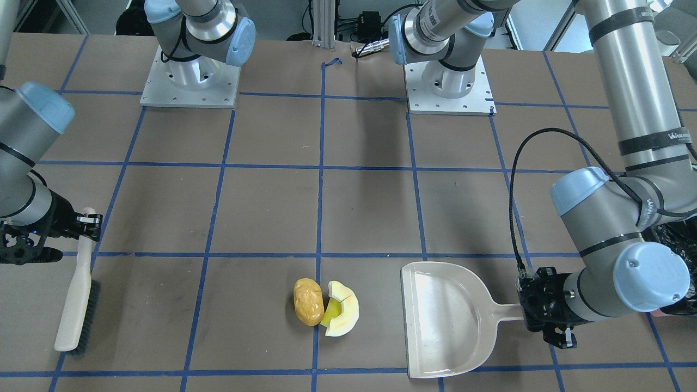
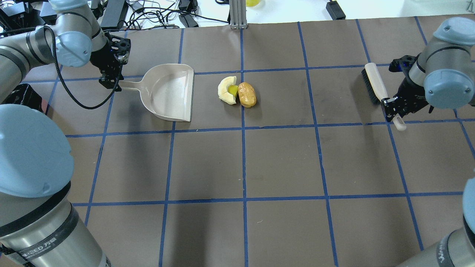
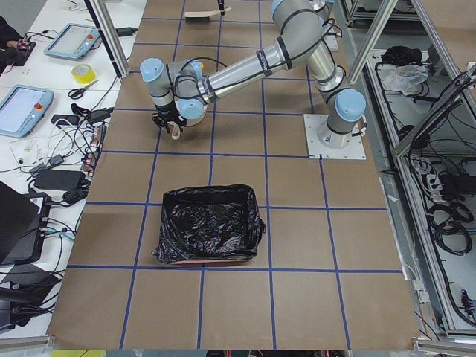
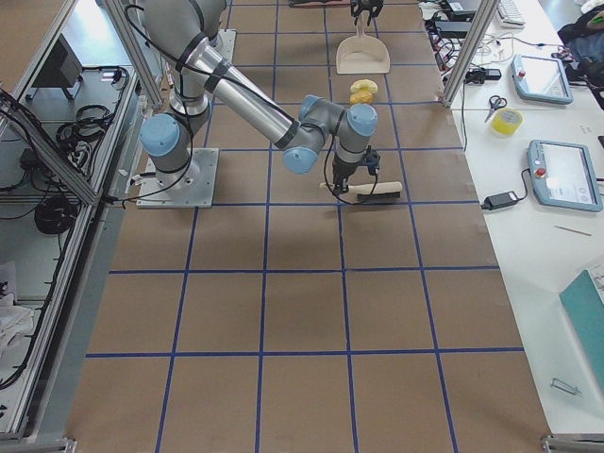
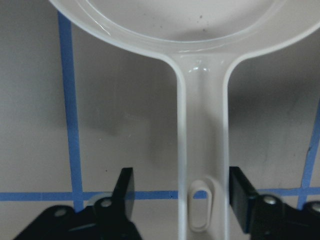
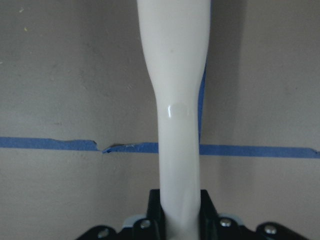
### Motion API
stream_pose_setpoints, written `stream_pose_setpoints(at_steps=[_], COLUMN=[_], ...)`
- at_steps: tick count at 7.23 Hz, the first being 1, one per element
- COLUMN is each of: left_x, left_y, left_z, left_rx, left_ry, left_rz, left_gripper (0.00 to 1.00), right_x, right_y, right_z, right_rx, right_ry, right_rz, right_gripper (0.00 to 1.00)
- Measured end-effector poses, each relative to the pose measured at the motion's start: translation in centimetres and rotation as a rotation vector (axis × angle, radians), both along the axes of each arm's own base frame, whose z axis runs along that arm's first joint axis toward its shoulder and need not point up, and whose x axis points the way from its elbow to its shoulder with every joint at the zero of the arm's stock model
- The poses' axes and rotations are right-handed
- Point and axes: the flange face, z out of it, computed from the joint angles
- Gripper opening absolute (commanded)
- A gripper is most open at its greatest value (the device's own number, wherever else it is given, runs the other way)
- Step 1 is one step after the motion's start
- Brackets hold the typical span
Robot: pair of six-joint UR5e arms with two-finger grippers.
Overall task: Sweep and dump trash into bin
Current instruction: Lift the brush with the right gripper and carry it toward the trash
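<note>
I expect the trash (image 1: 326,307) to slide out and leave the dustpan empty when I tip it, since the dustpan's smooth, glossy bottom (image 1: 448,314) runs to a wide opening.
The trash lies together mid-table: a golden-brown potato lump (image 1: 308,302) (image 2: 247,94) touching a cream rind wedge (image 1: 343,308) (image 2: 226,89) with a yellow-green piece. A beige dustpan (image 1: 446,321) (image 2: 169,92) lies flat beside them, mouth toward them. My left gripper (image 1: 544,314) (image 2: 110,79) (image 5: 181,175) is open, its fingers on either side of the dustpan handle, the right one against it and a gap at the left one. My right gripper (image 1: 90,220) (image 2: 392,105) (image 6: 180,200) is shut on the handle of a cream brush (image 1: 76,305) (image 2: 374,83) (image 6: 175,75) with dark bristles. The bin (image 3: 210,223), lined with a black bag, stands behind my left arm.
The bin's black bag shows at the edge of the front view (image 1: 675,239) and of the overhead view (image 2: 22,96). The brown table has a blue tape grid. The arm bases (image 1: 190,81) stand at the robot's side. Cables and tablets lie off the table.
</note>
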Motion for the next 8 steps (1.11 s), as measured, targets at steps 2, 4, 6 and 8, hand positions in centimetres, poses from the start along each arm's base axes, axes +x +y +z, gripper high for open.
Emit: stream_pose_setpoints(at_steps=[2,4,6,8], left_x=[-0.3,-0.5,-1.6,-2.9], left_y=[0.0,0.0,0.0,0.0], left_z=[0.0,0.3,0.8,0.8], left_rx=[0.001,-0.002,-0.003,-0.004], left_ry=[-0.001,-0.012,-0.042,-0.051], left_rz=[-0.003,-0.009,-0.025,-0.033], left_gripper=[0.01,0.01,0.01,0.01], right_x=[1.2,4.5,9.8,17.1], right_y=[-1.0,-1.7,-2.1,-1.9], right_z=[0.9,0.9,1.0,1.3], right_rx=[-0.03,-0.03,-0.031,-0.031], right_ry=[-0.047,-0.062,-0.054,-0.045], right_rz=[-0.035,-0.061,-0.086,-0.165], right_gripper=[0.0,0.0,0.0,0.0])
